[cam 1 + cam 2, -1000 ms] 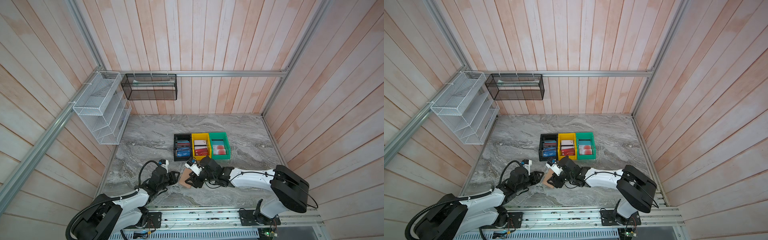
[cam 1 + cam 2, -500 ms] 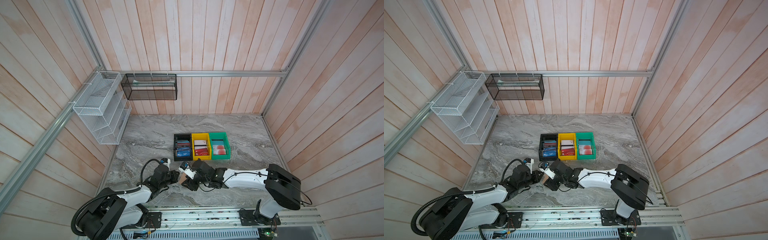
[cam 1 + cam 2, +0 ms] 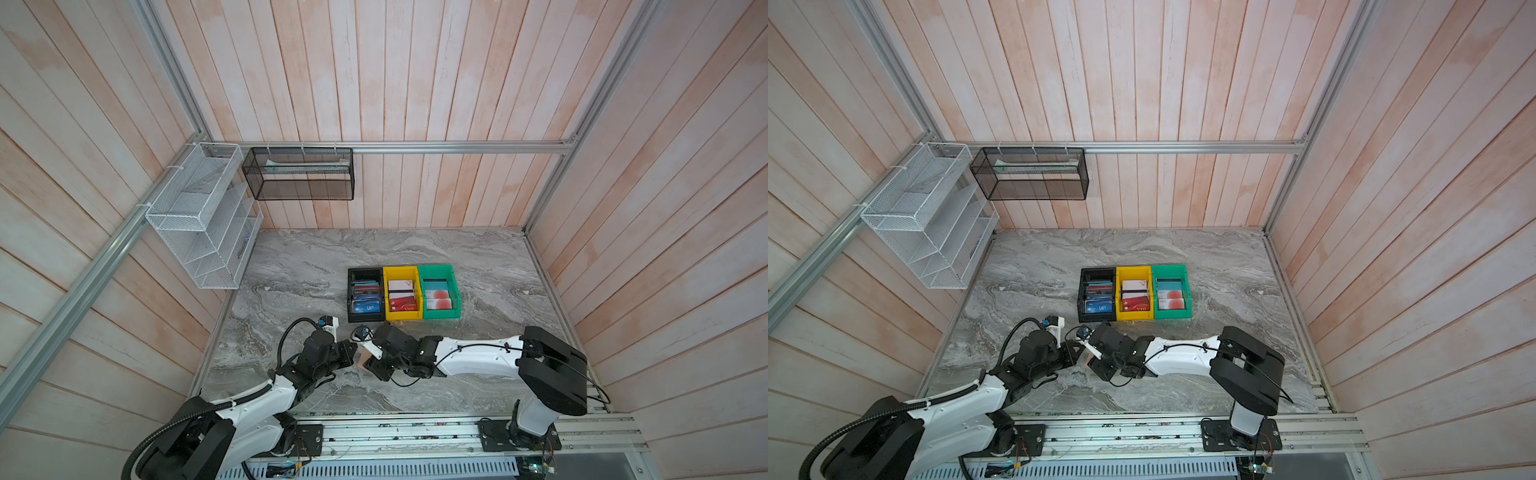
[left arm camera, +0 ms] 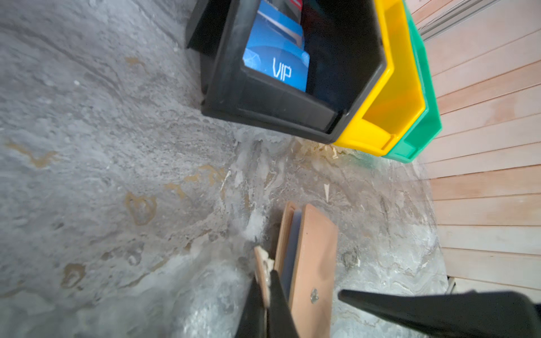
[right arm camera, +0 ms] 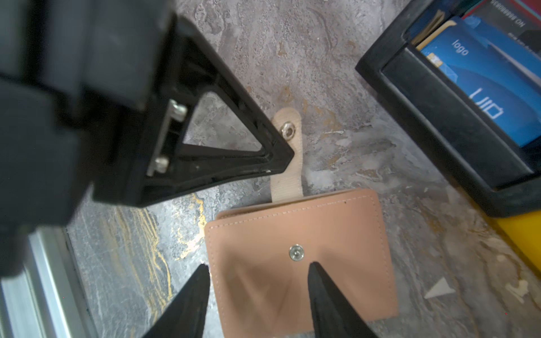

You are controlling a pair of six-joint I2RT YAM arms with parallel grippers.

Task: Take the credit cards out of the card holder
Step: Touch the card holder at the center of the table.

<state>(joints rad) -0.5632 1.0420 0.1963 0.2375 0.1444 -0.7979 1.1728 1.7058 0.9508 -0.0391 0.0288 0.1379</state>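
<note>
The unfastened strap [image 5: 288, 183] is in my left gripper and comes from under the upper cover, so next my left gripper lets go of the strap and raises the upper cover's edge [image 5: 248, 218].
The tan card holder [image 5: 328, 228] lies closed on the marble table, near the front edge and before the black bin. Its snap strap [image 5: 288, 175] is unfastened and sticks out toward my left arm. My left gripper [image 4: 265, 288] is shut on that strap, and one of its black fingers [image 5: 234, 152] shows in the right wrist view. My right gripper [image 5: 257, 272] hangs open just above the holder's cover, one finger on either side of the snap. A pale blue sleeve edge [image 4: 292, 248] shows between the covers [image 4: 317, 243]. The credit cards are hidden inside. In both top views the two grippers [image 3: 353, 356] [image 3: 1100, 368] meet over the holder.
A black bin [image 3: 365, 318], a yellow bin [image 3: 402, 316] and a green bin [image 3: 440, 313] stand side by side just behind the holder, each with several cards in it. A white mesh rack [image 3: 199, 216] and a black mesh basket [image 3: 299, 174] hang on the walls.
My left gripper has drawn back slightly to the left, shut on the holder's strap. My right gripper has shifted a little to the left over the holder and stays open.
</note>
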